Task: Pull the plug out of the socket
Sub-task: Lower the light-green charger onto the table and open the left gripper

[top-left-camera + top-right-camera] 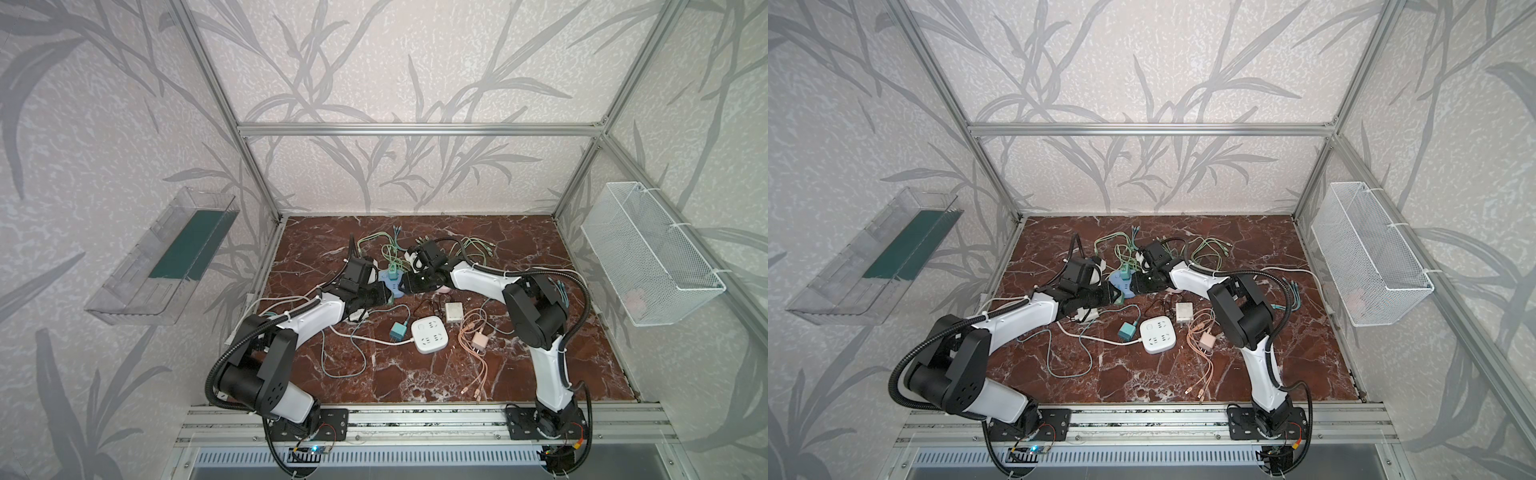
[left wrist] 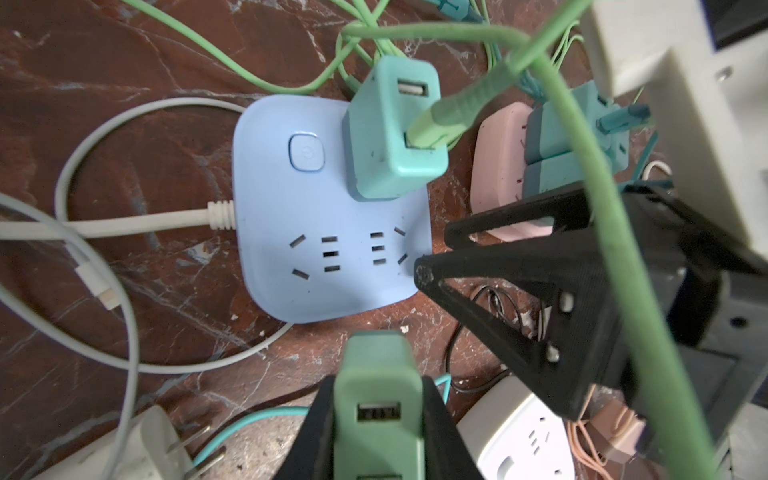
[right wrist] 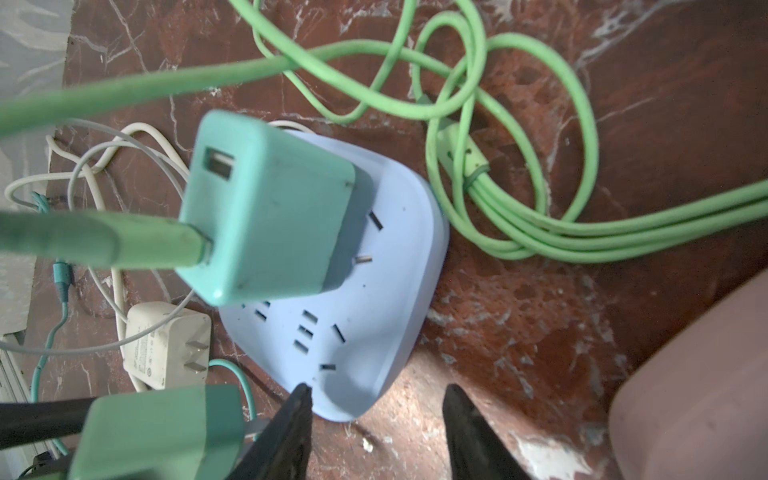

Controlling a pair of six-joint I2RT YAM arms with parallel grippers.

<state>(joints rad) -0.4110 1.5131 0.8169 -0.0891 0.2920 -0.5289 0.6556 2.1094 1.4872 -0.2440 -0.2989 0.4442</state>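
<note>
The green plug [image 2: 377, 372] fills my left gripper. My left gripper should put it down by the socket's near edge [image 2: 352, 310] before my right gripper picks up the teal plug.
The light blue socket [image 2: 332, 208] lies flat on the marble floor [image 1: 457, 374], at the middle in both top views [image 1: 392, 286] [image 1: 1123, 287]. A teal plug [image 2: 395, 137] with a green cable [image 2: 457, 112] stands in it, slightly tilted [image 3: 266, 208]. My left gripper [image 2: 378, 395] is shut on a second, green plug [image 2: 378, 365], held clear of the socket's near edge. My right gripper [image 3: 374, 432] is open at the socket's corner [image 3: 365, 374]. One of its fingertips [image 3: 301, 399] rests on that corner and the other stands over bare floor.
Green cable loops [image 3: 498, 124] lie behind the socket. A pink socket [image 2: 498, 166] with teal plugs, a white socket [image 1: 430, 334], a white adapter [image 3: 166, 345], a teal adapter [image 1: 398, 331] and a pink adapter [image 1: 480, 342] with cables lie around. A wire basket [image 1: 648, 257] hangs on the right wall.
</note>
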